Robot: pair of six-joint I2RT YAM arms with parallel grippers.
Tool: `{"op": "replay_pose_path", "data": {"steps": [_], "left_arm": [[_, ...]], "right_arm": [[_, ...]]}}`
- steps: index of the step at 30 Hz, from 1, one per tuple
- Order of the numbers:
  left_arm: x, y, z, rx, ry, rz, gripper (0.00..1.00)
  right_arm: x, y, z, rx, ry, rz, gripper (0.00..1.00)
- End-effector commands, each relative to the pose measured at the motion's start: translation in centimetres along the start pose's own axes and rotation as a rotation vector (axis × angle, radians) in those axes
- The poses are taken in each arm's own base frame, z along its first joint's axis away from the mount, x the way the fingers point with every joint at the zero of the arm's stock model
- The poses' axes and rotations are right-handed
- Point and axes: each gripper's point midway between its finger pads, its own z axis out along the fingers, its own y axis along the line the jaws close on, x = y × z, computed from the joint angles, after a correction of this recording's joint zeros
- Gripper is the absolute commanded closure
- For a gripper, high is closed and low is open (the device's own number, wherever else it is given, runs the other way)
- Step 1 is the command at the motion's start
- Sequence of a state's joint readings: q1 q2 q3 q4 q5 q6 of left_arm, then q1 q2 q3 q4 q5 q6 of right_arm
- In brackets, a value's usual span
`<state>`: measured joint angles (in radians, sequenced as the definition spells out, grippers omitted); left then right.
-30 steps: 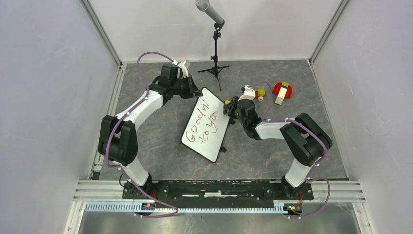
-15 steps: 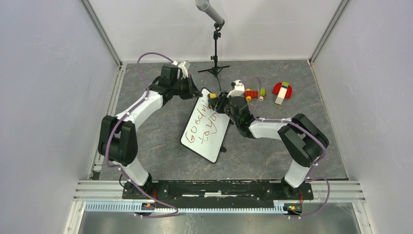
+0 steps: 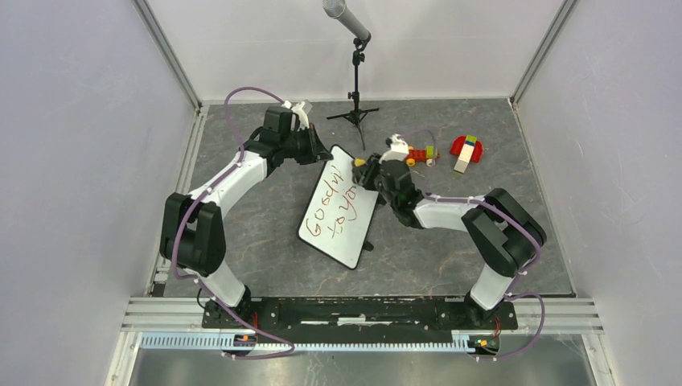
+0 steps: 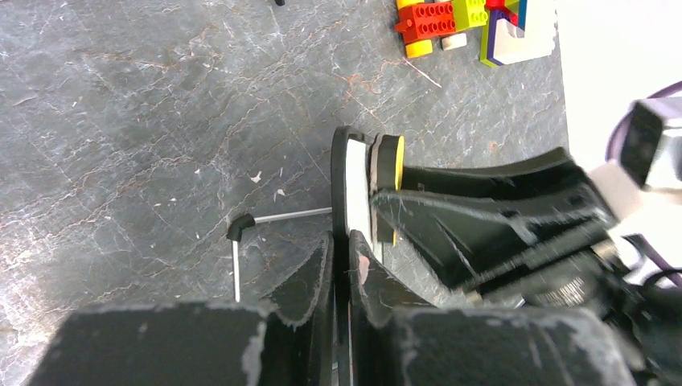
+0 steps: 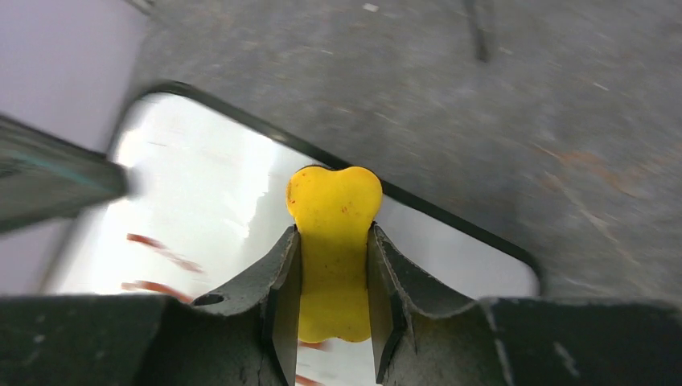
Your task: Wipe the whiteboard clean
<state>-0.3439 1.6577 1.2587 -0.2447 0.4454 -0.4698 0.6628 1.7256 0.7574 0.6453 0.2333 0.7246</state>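
Note:
The eraser is by the board's black edge [image 5: 396, 193], beyond the red handwriting. My right gripper should wipe the eraser back over the strokes [image 3: 336, 170] near my left gripper.
The whiteboard [image 3: 339, 207] stands tilted in the middle of the table, with red handwriting [image 3: 331, 211] on its face. My left gripper [image 3: 326, 153] is shut on the board's far corner. In the left wrist view the board [image 4: 354, 185] shows edge on, with my left gripper [image 4: 340, 245] clamped on its black frame. My right gripper [image 3: 363, 166] is shut on a yellow eraser [image 3: 359, 162] at the board's far end. In the right wrist view the eraser [image 5: 334, 201] sits between my right gripper [image 5: 334, 241] jaws over the white surface [image 5: 201, 185]. The eraser [image 4: 392, 161] lies against the board's face.
A microphone stand [image 3: 355, 76] rises just behind the board. Toy bricks [image 3: 421, 153] and a red-and-yellow toy [image 3: 466, 149] lie at the back right. A thin metal leg with a black tip [image 4: 239, 229] rests on the grey tabletop behind the board.
My right arm has moved the eraser a short way left and up at the board's far end. The left gripper has kept its hold on the corner and barely moved.

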Motion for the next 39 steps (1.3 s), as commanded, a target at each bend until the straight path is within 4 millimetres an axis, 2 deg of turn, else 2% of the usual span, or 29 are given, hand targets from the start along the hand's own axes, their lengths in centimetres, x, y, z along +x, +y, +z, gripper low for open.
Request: {"op": "replay_pose_path", "data": {"steps": [1,4,7,10,16,18,20,23,27,30,31,36,39], "left_arm": [[-0.5,-3.7,-1.2,0.121,-0.025,0.043,0.98],[-0.2,-3.6,-1.1,0.117,-0.018,0.040,0.98],[-0.2,-3.5,-1.2,0.111,-0.025,0.045,0.98],[-0.3,-3.7,-1.2,0.116,-0.026,0.045,0.98],[-0.3,-3.6,-1.3,0.112,-0.023,0.039,0.97],[-0.5,-3.6,-1.4,0.107,-0.022,0.036,0.91],[-0.9,-3.4,-1.8,0.105,-0.030,0.031,0.82],[-1.8,-2.9,-2.6,0.104,-0.059,0.007,0.67],[-2.0,-2.5,-2.9,0.104,-0.073,-0.013,0.61],[-1.9,-1.6,-2.3,0.100,-0.062,-0.042,0.64],[-1.9,-1.3,-2.1,0.107,-0.059,-0.059,0.68],[-1.5,-0.4,-1.0,0.113,-0.026,-0.092,0.78],[-1.5,-0.3,-1.0,0.111,-0.027,-0.093,0.85]], "right_arm": [[0.6,9.6,0.6,-0.175,0.081,-0.054,0.78],[-0.6,13.2,1.3,-0.201,0.068,-0.054,0.78],[-0.4,13.2,1.7,-0.156,0.065,-0.041,0.78],[1.0,10.4,1.5,-0.077,0.068,-0.033,0.78],[4.2,2.1,-0.3,0.107,0.102,-0.039,0.78],[5.1,0.0,-1.1,0.114,0.126,-0.039,0.78],[5.1,-0.7,-1.4,0.095,0.135,-0.053,0.77],[4.3,0.0,-1.5,0.054,0.134,-0.101,0.78],[3.0,1.3,-1.6,0.010,0.116,-0.144,0.77],[2.5,2.3,-1.5,-0.039,0.113,-0.187,0.77],[2.5,2.7,-1.3,-0.059,0.118,-0.209,0.77],[2.2,3.1,-0.6,-0.079,0.139,-0.352,0.77],[1.3,4.7,-0.4,-0.145,0.130,-0.427,0.77]]}}
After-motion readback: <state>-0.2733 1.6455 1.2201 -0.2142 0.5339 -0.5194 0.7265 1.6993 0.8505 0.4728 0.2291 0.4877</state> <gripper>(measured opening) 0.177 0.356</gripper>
